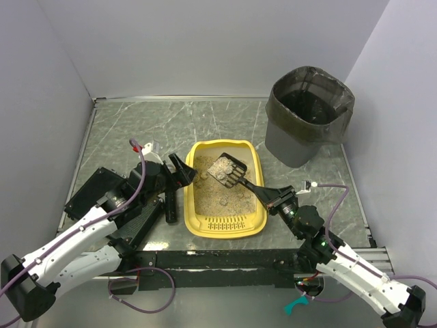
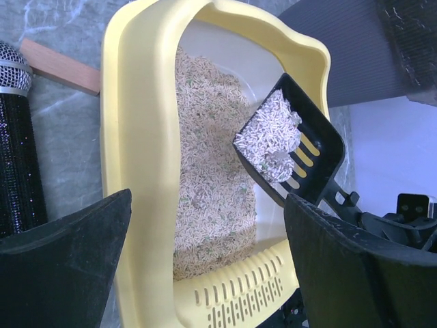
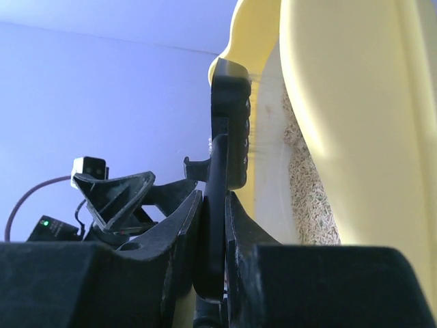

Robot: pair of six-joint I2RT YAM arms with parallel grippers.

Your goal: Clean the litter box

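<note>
Loose litter lies over the scoop's slots (image 2: pixel 272 139), so my right gripper needs to shake the scoop back and forth over the litter box (image 1: pixel 224 197) first and then carry the clump to the bin.
The yellow litter box (image 1: pixel 225 224) lies mid-table with beige litter inside and its slotted grille toward the arms. A black slotted scoop (image 1: pixel 227 171) hangs over the litter with a pale clump (image 2: pixel 270 137) on it. My right gripper (image 1: pixel 274 199) is shut on the scoop's handle. In the right wrist view both fingers (image 3: pixel 240 232) press the thin black handle of the scoop (image 3: pixel 229 130), with the box wall (image 3: pixel 355 102) just right. My left gripper (image 1: pixel 183 171) stands open at the box's left rim (image 2: pixel 126 137), holding nothing; its jaws (image 2: pixel 205 266) are wide apart.
A dark grey round bin (image 1: pixel 307 116) with a bag liner stands at the back right. A black glittery cylinder with a silver mesh head (image 2: pixel 17 150) lies left of the box, and a small wooden block (image 2: pixel 61 66) beyond it. Flat black pads (image 1: pixel 92 191) sit at the left.
</note>
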